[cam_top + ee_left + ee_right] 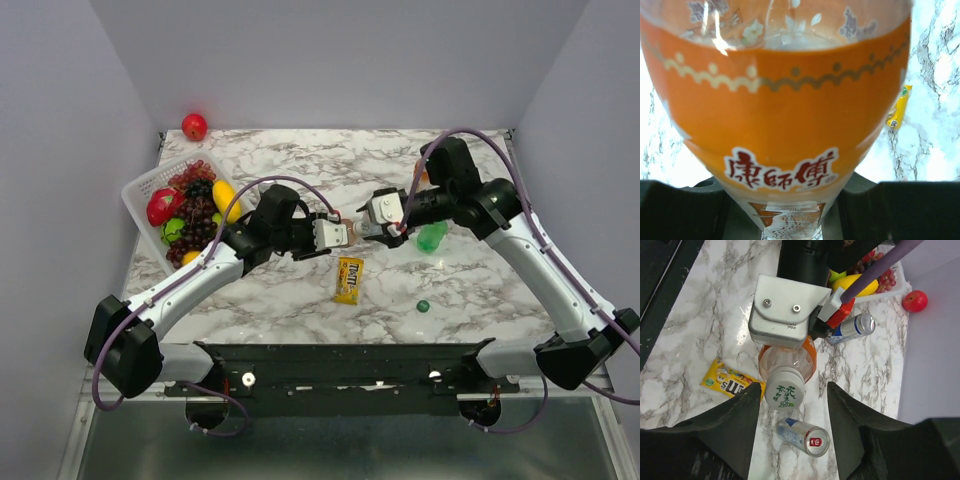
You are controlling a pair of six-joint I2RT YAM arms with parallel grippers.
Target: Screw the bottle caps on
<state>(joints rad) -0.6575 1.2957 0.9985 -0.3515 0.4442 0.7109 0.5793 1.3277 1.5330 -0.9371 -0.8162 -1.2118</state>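
Note:
The orange-label bottle is tilted neck up in my left gripper. Next, I tip it up further and take the white cap from above with my right gripper to stand the bottle up.
My left gripper is shut on an orange-label bottle and holds it tilted above the table, neck up and toward the right arm. A white cap with green print sits on that bottle's neck. My right gripper is open, with its fingers on either side of the cap; the gap is wider on the right. In the top view the right gripper faces the left one. The green bottle lies beside the right arm. The dark green cap lies alone toward the front right.
A yellow candy packet lies below the grippers. Two drink cans stand on the marble. A white basket of fruit stands at the left and a red apple at the back. An orange object peeks from behind the right arm.

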